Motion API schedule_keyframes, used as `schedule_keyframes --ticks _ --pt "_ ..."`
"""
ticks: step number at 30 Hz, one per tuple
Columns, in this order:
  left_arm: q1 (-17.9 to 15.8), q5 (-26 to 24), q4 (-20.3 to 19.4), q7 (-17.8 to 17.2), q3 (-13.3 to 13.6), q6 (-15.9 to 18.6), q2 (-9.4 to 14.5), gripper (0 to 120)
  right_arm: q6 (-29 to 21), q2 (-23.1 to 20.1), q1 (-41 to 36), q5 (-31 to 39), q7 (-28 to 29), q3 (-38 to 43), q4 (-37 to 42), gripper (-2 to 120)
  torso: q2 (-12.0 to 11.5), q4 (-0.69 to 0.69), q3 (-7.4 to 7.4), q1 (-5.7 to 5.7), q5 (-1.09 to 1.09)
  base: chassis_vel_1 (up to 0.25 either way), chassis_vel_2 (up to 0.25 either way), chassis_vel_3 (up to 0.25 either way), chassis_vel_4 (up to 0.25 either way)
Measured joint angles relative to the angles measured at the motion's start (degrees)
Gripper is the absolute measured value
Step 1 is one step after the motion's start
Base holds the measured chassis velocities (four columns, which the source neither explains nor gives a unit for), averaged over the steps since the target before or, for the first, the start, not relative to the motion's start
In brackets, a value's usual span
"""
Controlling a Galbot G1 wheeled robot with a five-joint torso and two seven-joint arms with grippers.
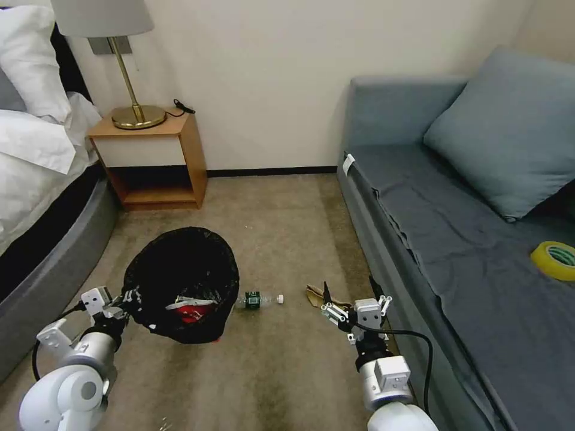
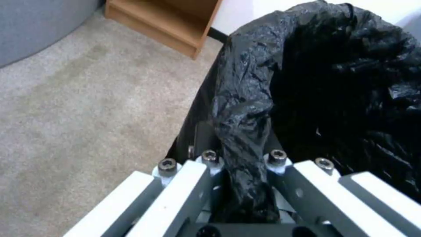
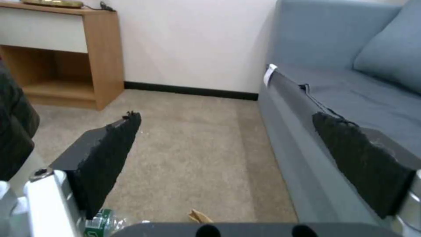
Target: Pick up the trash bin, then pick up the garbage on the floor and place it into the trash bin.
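The crumpled brown paper (image 1: 324, 297) has creased edges (image 1: 312, 291) sticking up off the carpet, so I expect it to pinch together and keep its flared folds when I carry it.
The trash bin (image 1: 179, 275), lined with a crinkly black bag, stands to my front left with its mouth tipped toward me. My left gripper (image 1: 127, 297) is shut on its near rim, and the bag (image 2: 245, 108) is pinched between the fingers of the left gripper (image 2: 243, 158). A red-and-white carton (image 1: 193, 309) lies inside the bin. On the carpet to its right lie a clear mini bottle with a green label (image 1: 259, 299) and crumpled brown paper (image 1: 319, 295). My right gripper (image 1: 349, 287) hangs open high above the floor, short of the paper. In the right wrist view the right gripper (image 3: 232, 138) is open, with the bottle (image 3: 98, 223) and paper (image 3: 198, 216) below it.
A wooden nightstand (image 1: 153, 155) with a brass lamp stands by the far wall, and a bed (image 1: 36, 179) runs along the left. The grey sofa (image 1: 455, 239) borders the right side close to my right arm and carries a yellow tape roll (image 1: 556, 259). Open carpet (image 1: 281, 227) lies ahead.
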Motion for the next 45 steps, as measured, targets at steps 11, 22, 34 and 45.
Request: schedule_keyframes --ticks 11,22,34,45 --pt "0.2 0.03 -0.08 0.12 -0.18 -0.14 -0.27 4 0.27 -0.13 0.23 0.13 -0.17 -0.3 -0.39 100 0.0 -0.01 0.01 0.01 0.0 -0.087 0.084 0.088 -0.1" --pt "0.31 0.2 -0.27 0.18 -0.19 -0.16 -0.45 4 1.33 -0.33 0.86 0.21 -0.46 -0.74 -1.22 100 0.0 0.0 0.0 0.01 0.0 -0.08 0.079 0.074 -0.074" --pt "1.48 7.38 -1.31 2.93 1.35 -2.02 -2.0 4 1.47 -9.35 10.89 6.72 -1.56 -5.41 -7.67 100 0.0 -0.01 0.0 0.01 0.02 -0.038 0.04 0.037 -0.039" --pt "2.92 11.4 -0.44 5.91 2.26 -4.94 -4.14 4 -5.01 -19.89 28.21 21.99 -10.15 -14.09 -19.86 100 0.0 0.0 0.01 0.01 0.01 0.0 0.0 0.0 0.0"
